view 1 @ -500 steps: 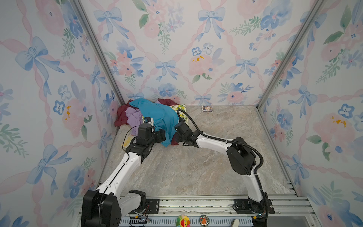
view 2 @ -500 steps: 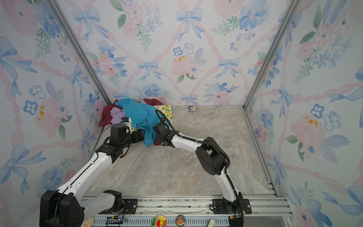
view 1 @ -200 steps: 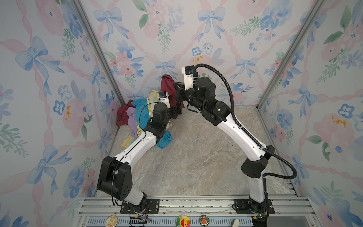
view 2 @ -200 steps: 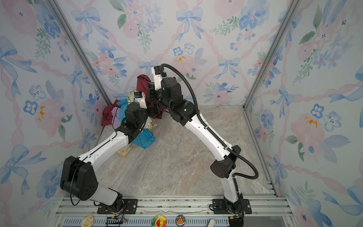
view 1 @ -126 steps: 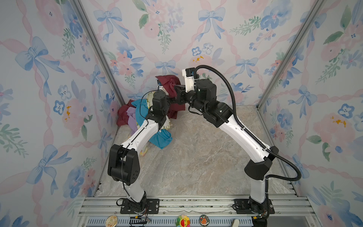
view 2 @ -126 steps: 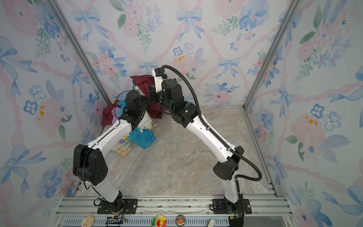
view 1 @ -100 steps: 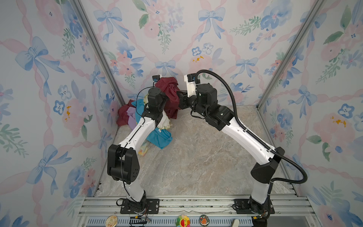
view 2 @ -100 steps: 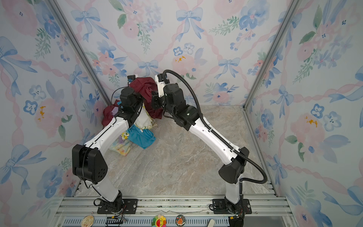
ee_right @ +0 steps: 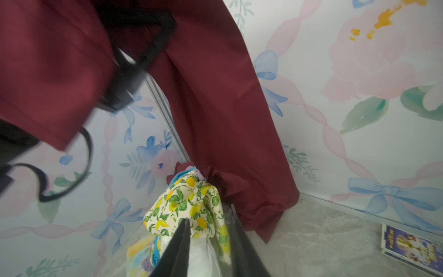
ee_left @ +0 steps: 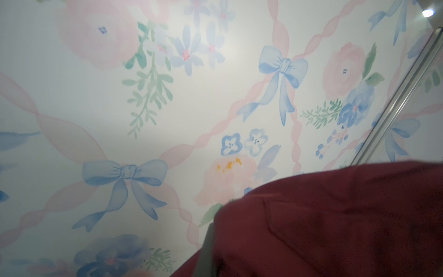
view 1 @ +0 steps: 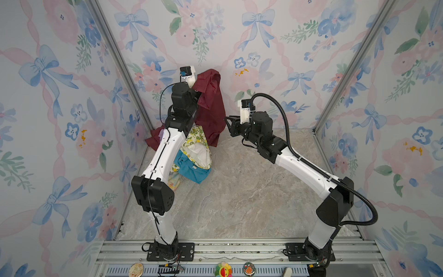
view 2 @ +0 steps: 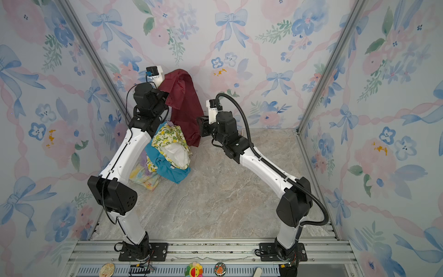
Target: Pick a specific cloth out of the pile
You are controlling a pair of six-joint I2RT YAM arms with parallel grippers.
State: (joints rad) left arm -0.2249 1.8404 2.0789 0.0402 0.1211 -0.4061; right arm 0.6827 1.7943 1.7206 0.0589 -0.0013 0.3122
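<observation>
Part of the maroon cloth [view 1: 153, 141] lies behind the pile under my left gripper, so my right gripper should take the hanging end [view 1: 216, 129] and draw the cloth clear.
The cloth [view 1: 211, 108] [view 2: 184, 100] is dark maroon and hangs high against the back wall, its lower end trailing to the floor behind the pile. My left gripper [view 1: 197, 92] is shut on its upper edge; in the left wrist view the cloth [ee_left: 335, 220] covers the jaws. My right gripper [view 1: 229, 122] [ee_right: 209, 215] hangs to the right of the cloth, open, holding nothing and apart from the fabric. The pile [view 1: 195, 153] lies below: a lemon-print cloth [ee_right: 191, 199], a teal-blue cloth [view 2: 172, 172], a lilac cloth [view 2: 143, 156] and a pale yellow cloth [view 2: 143, 178].
Flowered walls close in the back and both sides, with metal corner posts [view 1: 119, 64]. A small blue box [ee_right: 407, 247] lies on the marble floor by the back wall. The aluminium rail [view 1: 227, 249] with the arm bases runs along the front.
My left gripper shut on the maroon cloth and carried it up and left. My right gripper rose, let go, opened and moved to the right.
</observation>
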